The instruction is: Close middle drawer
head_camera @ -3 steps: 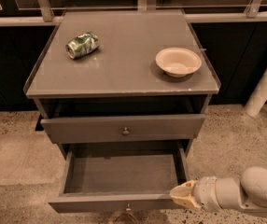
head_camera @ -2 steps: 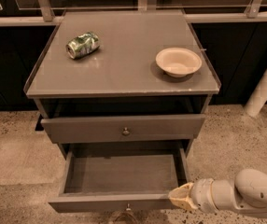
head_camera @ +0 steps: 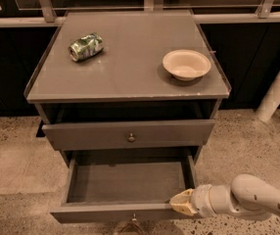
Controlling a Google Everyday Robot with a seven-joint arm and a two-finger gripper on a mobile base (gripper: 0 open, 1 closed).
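Next, I move back and push the front panel's outer side [head_camera: 167, 215] from the front, because my gripper is over the corner of the middle drawer's front panel [head_camera: 173, 207].
The middle drawer [head_camera: 111, 212] is pulled far out of the grey cabinet [head_camera: 130, 80], and its shallow box is empty. Its slim front panel sits at the bottom of the view, with a tiny knob [head_camera: 134, 218] at its centre. My gripper [head_camera: 181, 202], tan-tipped on a white arm, comes in from the lower right. It sits against the right end of that front panel, at the drawer's front right corner.
The taller-fronted drawer [head_camera: 130, 133] above stands slightly open. A crushed green can [head_camera: 86, 46] and a beige bowl [head_camera: 186, 64] rest on the cabinet top. A white post [head_camera: 279, 84] stands at the right. A dark railing wall runs behind, over a speckled floor.
My gripper has shifted slightly left, closer along the middle drawer's front panel. The drawer itself has not visibly moved.
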